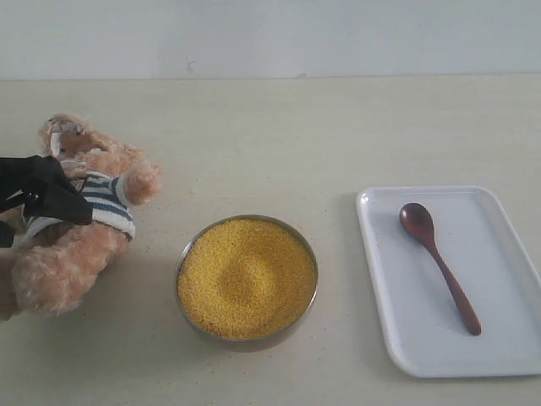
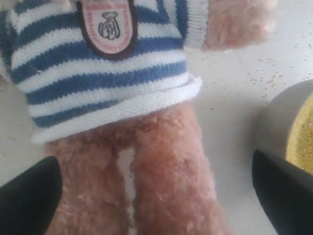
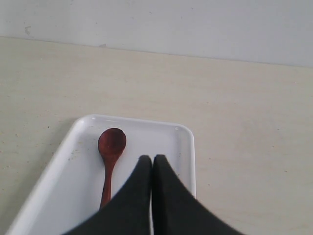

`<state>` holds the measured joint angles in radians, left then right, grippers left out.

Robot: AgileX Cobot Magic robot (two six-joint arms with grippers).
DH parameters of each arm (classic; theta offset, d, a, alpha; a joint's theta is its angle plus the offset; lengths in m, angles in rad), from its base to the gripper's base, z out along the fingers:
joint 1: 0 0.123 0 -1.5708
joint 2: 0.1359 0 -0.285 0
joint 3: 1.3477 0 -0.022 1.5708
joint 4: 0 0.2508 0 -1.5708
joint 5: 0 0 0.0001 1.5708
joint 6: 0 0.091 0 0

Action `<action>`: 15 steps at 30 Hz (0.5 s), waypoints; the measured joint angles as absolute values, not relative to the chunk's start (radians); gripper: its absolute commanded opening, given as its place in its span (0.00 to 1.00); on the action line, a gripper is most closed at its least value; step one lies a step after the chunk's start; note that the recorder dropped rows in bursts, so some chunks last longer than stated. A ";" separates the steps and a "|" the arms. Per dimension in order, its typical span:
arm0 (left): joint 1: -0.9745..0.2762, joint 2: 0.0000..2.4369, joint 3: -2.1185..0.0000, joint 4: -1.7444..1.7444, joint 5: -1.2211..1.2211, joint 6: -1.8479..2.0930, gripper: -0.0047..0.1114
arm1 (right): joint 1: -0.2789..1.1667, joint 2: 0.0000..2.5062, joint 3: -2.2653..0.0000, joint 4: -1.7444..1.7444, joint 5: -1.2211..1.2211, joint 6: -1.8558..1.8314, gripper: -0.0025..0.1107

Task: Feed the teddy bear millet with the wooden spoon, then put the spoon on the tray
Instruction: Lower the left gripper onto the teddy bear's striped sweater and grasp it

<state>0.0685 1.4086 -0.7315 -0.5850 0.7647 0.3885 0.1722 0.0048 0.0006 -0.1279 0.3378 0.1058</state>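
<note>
My left gripper has one finger overhanging the edge of the teddy bear's leg (image 2: 64, 198), so I should move over and straddle the waist (image 2: 124, 132) evenly before gripping the bear.
The teddy bear (image 1: 72, 254) leans at the far left in its striped shirt (image 2: 98, 78). My left gripper (image 1: 72, 203) is over its chest; in the left wrist view the left gripper (image 2: 152, 159) is open, its black fingers wide apart on either side of the bear's legs. The millet (image 1: 247, 275) fills the metal bowl (image 1: 183, 258) in the middle. The wooden spoon (image 1: 439, 266) lies on the white tray (image 1: 499, 288) at the right, bowl end away. My right gripper (image 3: 151, 159) is shut and empty, held back short of the tray (image 3: 161, 132) on the near side; the exterior view does not show it.
Loose yellow grains are scattered on the beige table (image 2: 254, 73) between the bear and the bowl (image 2: 279, 117). A pale wall (image 1: 270, 34) closes off the far edge of the table.
</note>
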 measured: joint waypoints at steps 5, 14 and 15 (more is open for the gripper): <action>0.052 1.473 -0.744 -0.584 0.739 0.392 0.98 | 0.172 0.005 0.001 -0.128 0.338 0.106 0.02; -0.049 1.565 -0.786 -0.399 0.696 0.259 0.98 | 0.172 0.005 0.001 -0.128 0.338 0.106 0.02; -0.058 1.576 -0.786 -0.374 0.694 0.238 0.98 | 0.172 0.005 0.001 -0.128 0.338 0.106 0.02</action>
<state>-0.0578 1.5756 -0.7858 -0.3738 0.6943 0.2382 0.1722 0.0048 0.0006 -0.1279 0.3378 0.1058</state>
